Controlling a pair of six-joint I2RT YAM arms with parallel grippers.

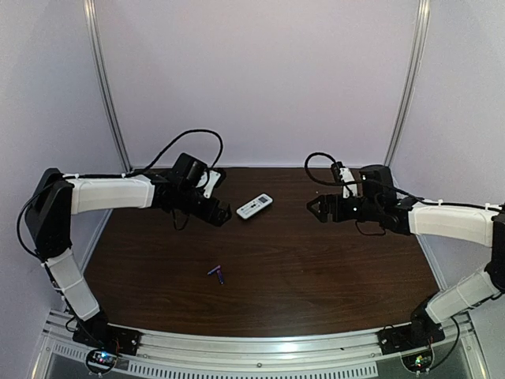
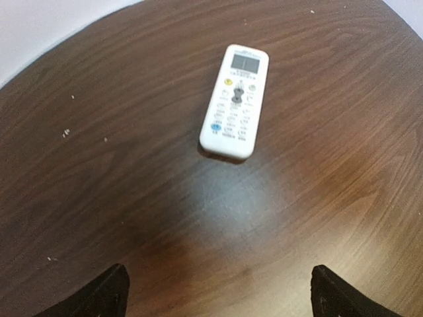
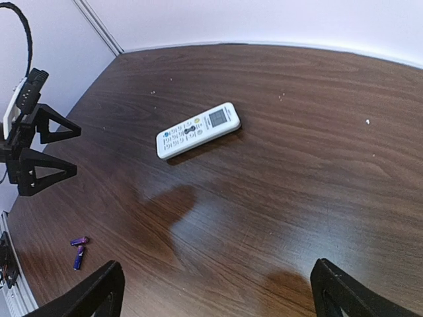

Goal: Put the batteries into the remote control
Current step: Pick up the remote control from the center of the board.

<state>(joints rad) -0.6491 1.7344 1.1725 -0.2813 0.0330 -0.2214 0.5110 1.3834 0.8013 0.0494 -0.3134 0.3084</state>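
The button end of the remote control (image 1: pixel 245 212) points toward the open fingers of my left gripper, so I should keep moving toward it until the fingers are on both sides of its narrow width (image 1: pixel 249 209).
The white remote control (image 1: pixel 254 206) lies face up, screen and buttons showing, near the far middle of the dark wooden table (image 1: pixel 316 268). It also shows in the left wrist view (image 2: pixel 234 101) and the right wrist view (image 3: pixel 197 129). Two purple-blue batteries (image 1: pixel 217 273) lie together nearer the front; the right wrist view shows them at lower left (image 3: pixel 78 251). My left gripper (image 1: pixel 223 216) is open and empty, just left of the remote. My right gripper (image 1: pixel 314 209) is open and empty, to the remote's right. In both wrist views only the black fingertips (image 2: pixel 109 294) (image 3: pixel 99 294) show, wide apart.
Pale walls with two metal poles (image 1: pixel 106 87) close the back. A metal rail (image 1: pixel 260 351) runs along the near edge. Cables loop above both wrists. Small white specks dot the table.
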